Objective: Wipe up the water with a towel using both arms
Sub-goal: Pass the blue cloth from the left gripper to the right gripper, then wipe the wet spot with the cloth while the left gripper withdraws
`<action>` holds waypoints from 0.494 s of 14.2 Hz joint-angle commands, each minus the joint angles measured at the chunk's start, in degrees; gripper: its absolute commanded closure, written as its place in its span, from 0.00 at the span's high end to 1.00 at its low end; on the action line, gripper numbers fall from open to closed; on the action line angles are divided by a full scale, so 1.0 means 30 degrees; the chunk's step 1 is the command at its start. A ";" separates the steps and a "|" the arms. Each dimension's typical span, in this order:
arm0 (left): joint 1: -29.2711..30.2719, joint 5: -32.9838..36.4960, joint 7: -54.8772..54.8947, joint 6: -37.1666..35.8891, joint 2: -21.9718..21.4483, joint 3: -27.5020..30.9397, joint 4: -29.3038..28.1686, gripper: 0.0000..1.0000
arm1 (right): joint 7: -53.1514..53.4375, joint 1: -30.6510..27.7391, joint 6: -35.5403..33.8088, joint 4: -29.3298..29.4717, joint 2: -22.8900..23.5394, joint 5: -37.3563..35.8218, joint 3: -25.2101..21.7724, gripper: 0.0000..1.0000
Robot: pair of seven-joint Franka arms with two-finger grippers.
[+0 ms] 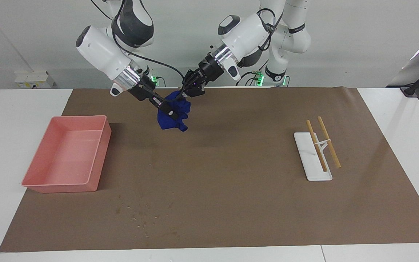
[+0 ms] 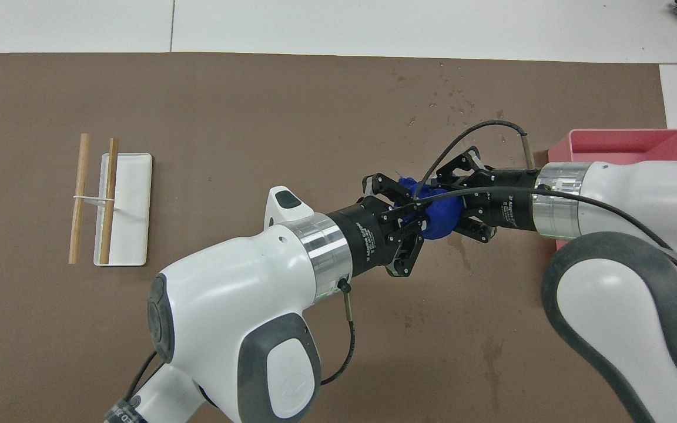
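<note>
Both grippers are holding the towel (image 2: pixel 445 215), and the droplets (image 1: pixel 140 216) are toward the pink tray. My left gripper should open and move away before my right gripper wipes.
The navy-blue towel (image 1: pixel 175 120) hangs bunched in the air over the brown mat, at the robots' end of the table. It also shows in the overhead view (image 2: pixel 439 218). My right gripper (image 1: pixel 170 112) is shut on its middle and shows in the overhead view (image 2: pixel 455 208) too. My left gripper (image 1: pixel 187 93) is shut on its upper corner and also shows from above (image 2: pixel 418 222). The two grippers face each other across the towel. The water (image 1: pixel 140 218) lies as small droplets on the mat, far from the robots, toward the right arm's end (image 2: pixel 453 100).
A pink tray (image 1: pixel 71 156) stands at the right arm's end of the mat (image 2: pixel 626 144). A white tray (image 1: pixel 318 174) with two wooden sticks across it lies toward the left arm's end (image 2: pixel 133 205).
</note>
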 commanded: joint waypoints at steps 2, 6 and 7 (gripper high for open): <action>-0.0186 0.0033 0.0388 0.0290 -0.0379 0.0317 -0.0159 1.00 | -0.2408 -0.0207 -0.1658 -0.0199 -0.0367 -0.2882 0.0071 0.00; 0.1479 0.4386 0.2203 -0.0525 -0.0204 0.0435 0.0132 1.00 | -0.6798 -0.0294 -0.3361 -0.0404 -0.0426 -0.7184 0.0042 0.00; 0.2065 0.6141 0.2585 -0.1719 -0.0174 0.0464 0.0569 1.00 | -0.7559 -0.0265 -0.3362 -0.0782 -0.0397 -0.7950 0.0071 0.00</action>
